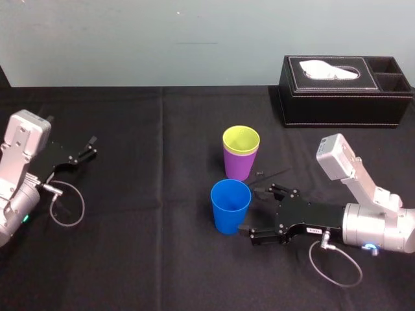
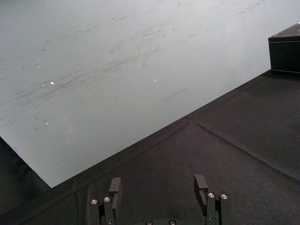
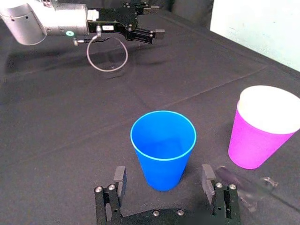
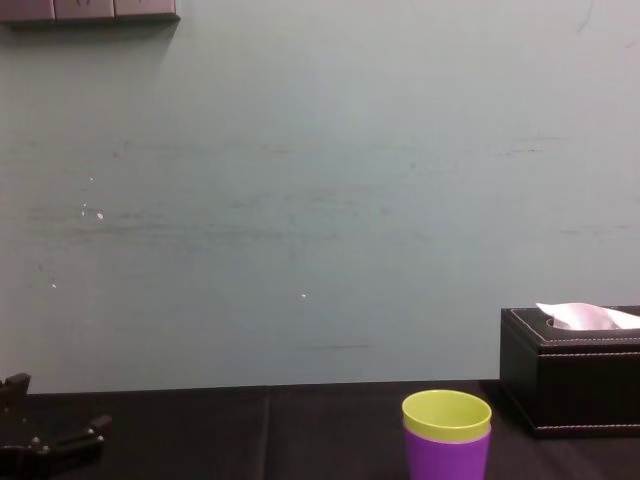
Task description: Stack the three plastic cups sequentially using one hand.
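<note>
The blue cup (image 3: 162, 150) will sink in almost to its rim when I stack it, because only the yellow-green cup's band (image 4: 447, 432) shows above the purple cup.
The blue cup (image 1: 230, 206) (image 3: 163, 147) stands upright on the black cloth. Just behind it the yellow-green cup (image 1: 240, 138) (image 4: 447, 412) sits nested inside the purple cup (image 1: 238, 165) (image 3: 253, 143) (image 4: 447, 457). My right gripper (image 1: 254, 212) (image 3: 164, 180) lies low at the blue cup's right side. It is open, its jaws facing the cup and just short of it. My left gripper (image 1: 89, 148) (image 2: 159, 187) (image 3: 157, 21) rests open at the far left, with nothing between its fingers.
A black tissue box (image 1: 343, 91) (image 4: 575, 370) stands at the back right, behind the cups. A pale wall (image 4: 300, 200) runs along the table's far edge. Cable loops hang beside both wrists.
</note>
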You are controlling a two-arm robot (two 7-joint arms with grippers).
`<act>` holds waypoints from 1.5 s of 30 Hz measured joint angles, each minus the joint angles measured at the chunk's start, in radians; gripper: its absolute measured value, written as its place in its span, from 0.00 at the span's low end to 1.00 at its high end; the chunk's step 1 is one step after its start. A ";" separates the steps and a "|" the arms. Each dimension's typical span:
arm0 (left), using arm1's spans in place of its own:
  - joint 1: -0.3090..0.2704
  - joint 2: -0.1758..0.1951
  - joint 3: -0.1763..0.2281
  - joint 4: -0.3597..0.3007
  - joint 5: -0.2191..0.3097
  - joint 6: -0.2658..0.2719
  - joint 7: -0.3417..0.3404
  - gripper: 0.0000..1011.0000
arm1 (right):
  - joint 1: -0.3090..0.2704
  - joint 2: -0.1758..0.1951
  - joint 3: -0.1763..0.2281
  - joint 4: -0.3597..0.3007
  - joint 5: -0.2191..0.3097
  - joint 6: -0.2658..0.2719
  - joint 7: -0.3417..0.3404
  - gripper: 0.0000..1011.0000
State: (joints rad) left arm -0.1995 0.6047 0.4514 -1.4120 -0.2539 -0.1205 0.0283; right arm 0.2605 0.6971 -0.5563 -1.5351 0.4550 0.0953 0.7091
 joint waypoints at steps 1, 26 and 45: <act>0.000 0.000 0.000 0.000 0.000 0.000 0.000 1.00 | 0.004 -0.002 -0.002 0.003 -0.001 0.000 0.001 0.99; 0.000 0.000 0.000 0.000 0.000 0.000 0.000 1.00 | 0.076 -0.060 -0.053 0.060 -0.023 -0.004 0.026 0.99; 0.000 0.000 0.000 0.000 0.000 0.000 0.000 1.00 | 0.108 -0.090 -0.076 0.100 -0.045 -0.015 0.027 0.99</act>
State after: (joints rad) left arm -0.1995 0.6047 0.4514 -1.4120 -0.2539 -0.1206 0.0283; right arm 0.3686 0.6068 -0.6324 -1.4350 0.4100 0.0805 0.7356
